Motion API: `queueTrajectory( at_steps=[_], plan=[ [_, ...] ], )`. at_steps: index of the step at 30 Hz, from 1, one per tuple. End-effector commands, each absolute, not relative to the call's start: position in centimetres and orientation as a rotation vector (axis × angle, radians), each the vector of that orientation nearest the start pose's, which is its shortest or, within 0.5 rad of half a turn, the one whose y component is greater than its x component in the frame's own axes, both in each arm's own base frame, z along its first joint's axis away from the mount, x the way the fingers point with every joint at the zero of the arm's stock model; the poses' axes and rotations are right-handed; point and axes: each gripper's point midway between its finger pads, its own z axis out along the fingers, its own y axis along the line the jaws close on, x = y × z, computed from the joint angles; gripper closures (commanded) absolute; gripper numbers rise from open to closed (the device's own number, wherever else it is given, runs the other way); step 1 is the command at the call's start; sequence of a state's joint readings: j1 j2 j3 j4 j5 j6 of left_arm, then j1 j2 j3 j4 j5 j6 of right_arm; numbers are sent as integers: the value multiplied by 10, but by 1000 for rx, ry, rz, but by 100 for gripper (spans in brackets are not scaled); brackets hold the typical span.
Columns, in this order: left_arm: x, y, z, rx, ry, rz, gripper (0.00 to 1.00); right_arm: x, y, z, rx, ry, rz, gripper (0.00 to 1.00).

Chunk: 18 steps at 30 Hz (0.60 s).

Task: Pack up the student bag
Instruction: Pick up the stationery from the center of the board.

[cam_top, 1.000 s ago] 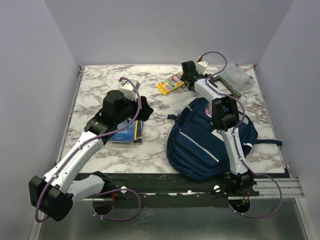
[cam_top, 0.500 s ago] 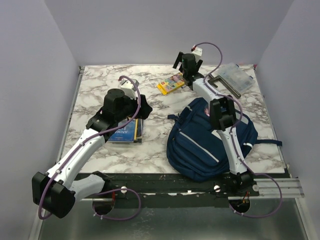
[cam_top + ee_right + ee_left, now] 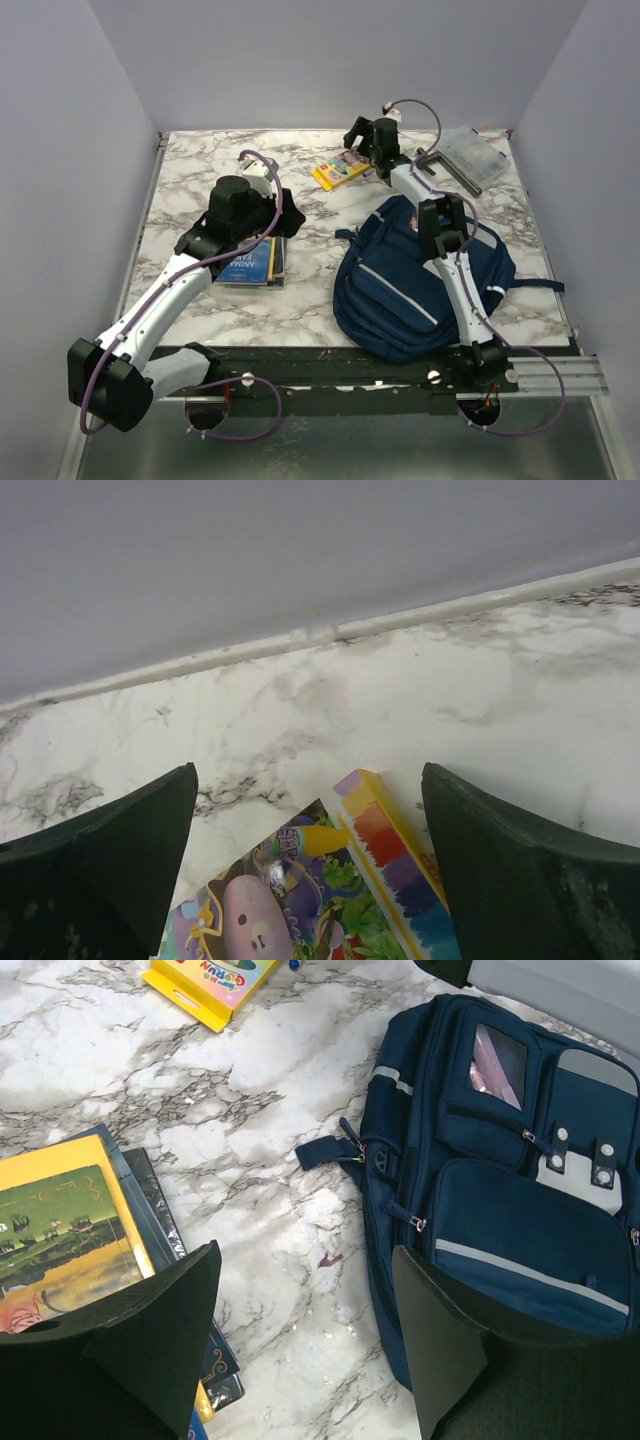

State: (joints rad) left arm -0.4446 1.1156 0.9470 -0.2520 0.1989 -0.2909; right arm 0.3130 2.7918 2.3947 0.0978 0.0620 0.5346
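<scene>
My right gripper should turn the box's far end (image 3: pixel 359 160) back toward my base and bring the box next to the stack, because the crayon box (image 3: pixel 340 169) lies crooked to the books.
The student bag (image 3: pixel 400 290) lies flat at the right of the table, navy with grey stripes, front pockets up; it also fills the right side of the left wrist view (image 3: pixel 500 1170). My left gripper (image 3: pixel 288 218) hangs open over bare marble between a stack of books (image 3: pixel 250 262) and the bag, holding nothing (image 3: pixel 305 1260). My right gripper (image 3: pixel 364 140) is open wide at the back of the table, at the right end of a yellow crayon box (image 3: pixel 338 169). That box (image 3: pixel 330 890) lies between its fingers (image 3: pixel 120 850), pushed at its edge by the right one.
A clear plastic case (image 3: pixel 470 155) sits at the back right corner. The book stack (image 3: pixel 70 1220) has a blue-covered book on top. The crayon box (image 3: pixel 210 980) shows at the top of the left wrist view. Grey walls close in the marble table (image 3: pixel 200 170).
My right gripper has shifted slightly left at the right end of the crayon box and opened wider. The left arm has barely shifted.
</scene>
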Motion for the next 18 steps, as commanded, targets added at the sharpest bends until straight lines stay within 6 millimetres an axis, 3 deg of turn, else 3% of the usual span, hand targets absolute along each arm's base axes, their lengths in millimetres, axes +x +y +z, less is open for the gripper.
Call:
queueTrajectory(
  at_steps=[1,5,7,12,13,15,17,18],
  plan=[
    [307,-199,233,288,2020,-699,29,679,274,48,142,1973,720,7],
    [307,-199,233,283,2021,-710,29,627,282,33,83,2138,804,14],
    [306,-199,234,284,2018,-714,29,595,282,35,60,2206,816,17],
    [307,-197,235,279,2014,-706,29,500,280,54,-101,2339,868,20],
    [307,-196,234,278,2016,-705,29,487,282,66,-149,2324,892,20],
    [308,-196,235,274,2014,-710,29,472,282,81,-177,2303,908,20],
    [308,-197,234,269,2019,-720,29,477,277,92,-165,2268,867,17],
    [308,-197,233,266,2023,-726,29,489,270,96,-131,2231,800,15]
  ],
)
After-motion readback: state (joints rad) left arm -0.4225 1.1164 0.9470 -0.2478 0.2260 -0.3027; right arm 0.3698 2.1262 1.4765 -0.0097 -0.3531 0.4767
